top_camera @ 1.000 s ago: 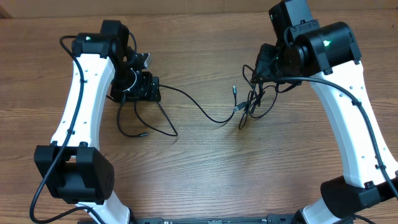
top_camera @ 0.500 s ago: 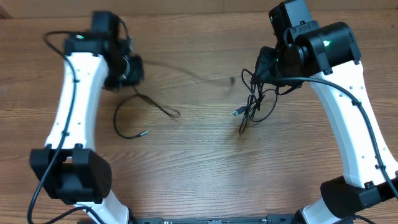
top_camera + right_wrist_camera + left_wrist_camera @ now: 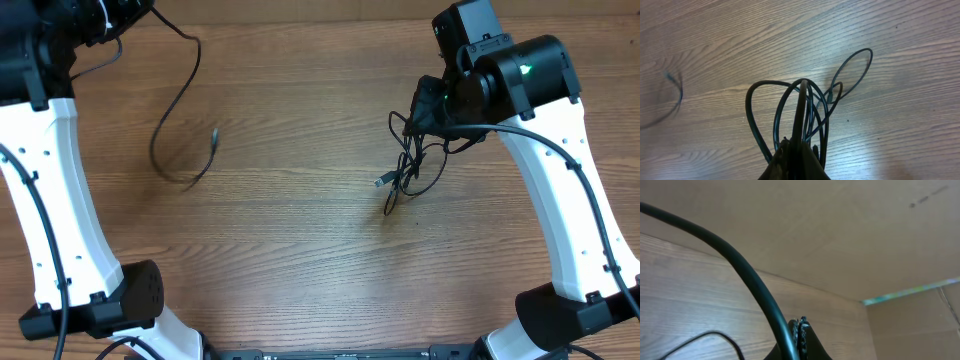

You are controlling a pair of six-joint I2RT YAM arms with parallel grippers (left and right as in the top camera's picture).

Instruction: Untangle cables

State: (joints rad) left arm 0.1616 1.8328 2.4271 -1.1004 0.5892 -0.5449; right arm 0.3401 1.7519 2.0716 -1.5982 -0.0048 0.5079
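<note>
I should keep lowering my left gripper and let go over the open wood (image 3: 238,85), because the plug end of its cable (image 3: 213,140) is hanging clear of the black tangle.
My left gripper (image 3: 799,322) is shut, and one black cable (image 3: 740,265) runs along its jaws from the upper left. In the overhead view that cable (image 3: 154,140) hangs from the left arm (image 3: 60,150), raised at the far left corner. It curves over the table and ends in a small plug (image 3: 214,135). My right gripper (image 3: 420,115) is shut on the rest of the cables (image 3: 408,165), a tangle of black loops with a silvery plug (image 3: 380,181). In the right wrist view the loops (image 3: 801,100) fan out from that gripper (image 3: 796,141).
Wooden table (image 3: 300,250) under both arms. The right arm (image 3: 560,190) stands along the right side. Beyond the table's far edge is a plain tan wall (image 3: 840,230). The separate cable shows blurred at the left (image 3: 677,97) in the right wrist view.
The left gripper shut on a cable and the left arm swung up to the far left corner, pulling that cable out of the tangle. The right arm stayed put.
</note>
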